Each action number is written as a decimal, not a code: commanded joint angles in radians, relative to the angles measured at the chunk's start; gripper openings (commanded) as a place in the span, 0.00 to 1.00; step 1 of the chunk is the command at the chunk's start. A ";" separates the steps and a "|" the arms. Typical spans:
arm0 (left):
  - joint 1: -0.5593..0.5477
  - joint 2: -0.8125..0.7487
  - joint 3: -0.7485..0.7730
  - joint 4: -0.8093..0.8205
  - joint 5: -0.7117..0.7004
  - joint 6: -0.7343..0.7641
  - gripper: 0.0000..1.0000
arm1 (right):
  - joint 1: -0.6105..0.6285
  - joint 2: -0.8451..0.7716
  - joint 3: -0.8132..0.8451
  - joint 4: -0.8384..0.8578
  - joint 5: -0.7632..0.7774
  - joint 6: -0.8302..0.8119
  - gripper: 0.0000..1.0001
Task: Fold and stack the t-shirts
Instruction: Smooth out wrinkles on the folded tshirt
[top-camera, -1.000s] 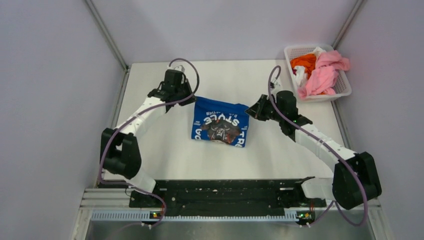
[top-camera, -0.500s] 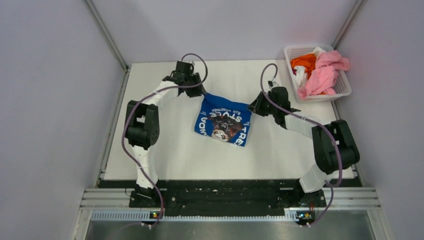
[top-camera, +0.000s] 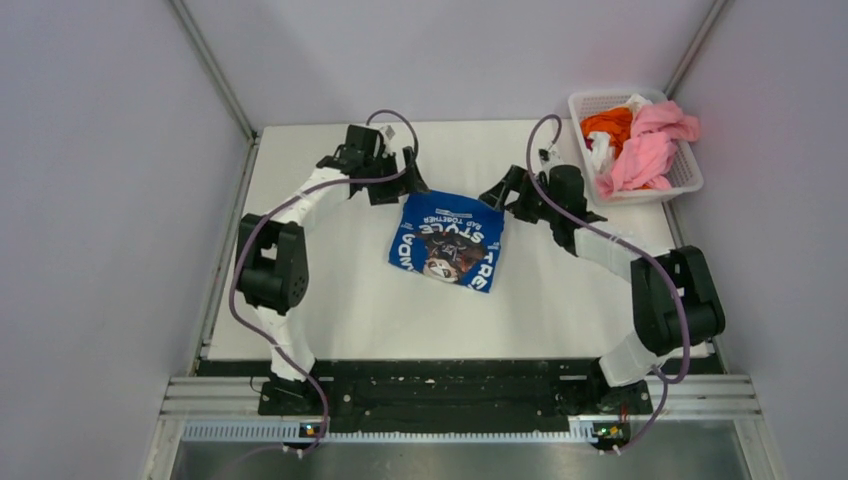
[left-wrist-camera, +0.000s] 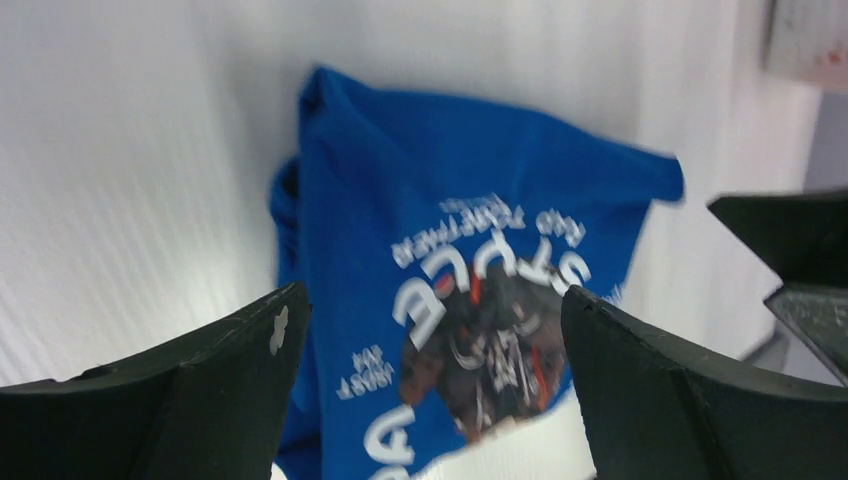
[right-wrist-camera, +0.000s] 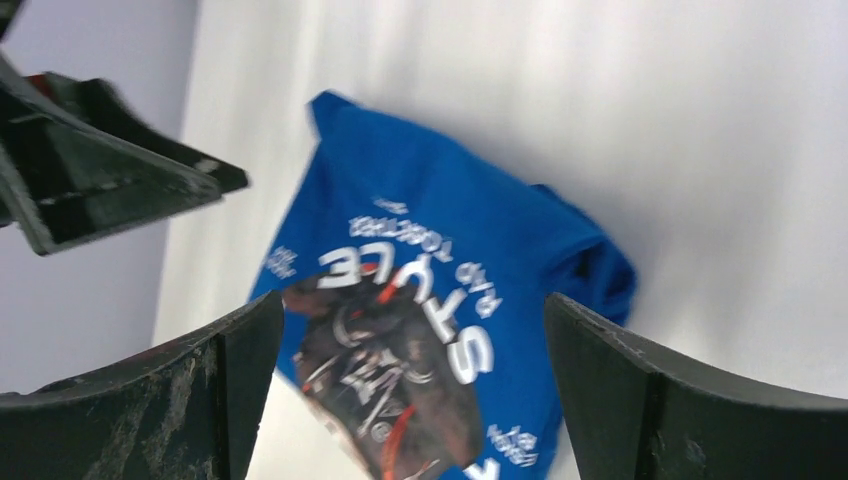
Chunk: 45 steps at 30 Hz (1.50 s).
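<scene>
The folded royal blue t-shirt is lying askew with its far edge (top-camera: 458, 199) at a slant, so the robot's left gripper should push the corner (top-camera: 418, 199) next to that edge nearer to straighten the t-shirt before stacking it.
The royal blue t-shirt (top-camera: 447, 240) lies folded on the white table (top-camera: 330, 300), its white lettering and dark printed picture facing up. My left gripper (top-camera: 407, 181) hovers just beyond the shirt's far left corner, open, with nothing between its fingers. My right gripper (top-camera: 499, 194) stands open at the far right corner, also holding nothing. In the left wrist view the blue t-shirt (left-wrist-camera: 450, 200) shows below the open left gripper (left-wrist-camera: 432, 300). In the right wrist view the same t-shirt (right-wrist-camera: 430, 210) lies under the open right gripper (right-wrist-camera: 412, 305). Pink (top-camera: 645, 150), orange (top-camera: 607, 122) and white (top-camera: 600, 152) t-shirts are heaped in the basket.
The white lattice basket (top-camera: 655, 192) sits at the table's far right corner against the wall. Grey walls close in the table on the left, right and back. Both arms reach inward from the table's sides toward the shirt.
Both grippers were shut on the blue t-shirt's far corners and have opened, releasing it. The shirt has been carried a little farther back and now rests flat.
</scene>
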 joint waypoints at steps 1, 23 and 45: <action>-0.049 -0.178 -0.155 0.078 0.208 0.009 0.99 | 0.050 -0.082 -0.059 0.192 -0.161 0.040 0.99; -0.083 -0.186 -0.582 0.090 0.147 -0.027 0.99 | 0.043 0.353 0.095 0.276 -0.131 0.093 0.99; -0.084 0.015 -0.116 0.124 0.017 -0.069 0.99 | 0.186 -0.281 -0.327 0.152 -0.154 0.114 0.99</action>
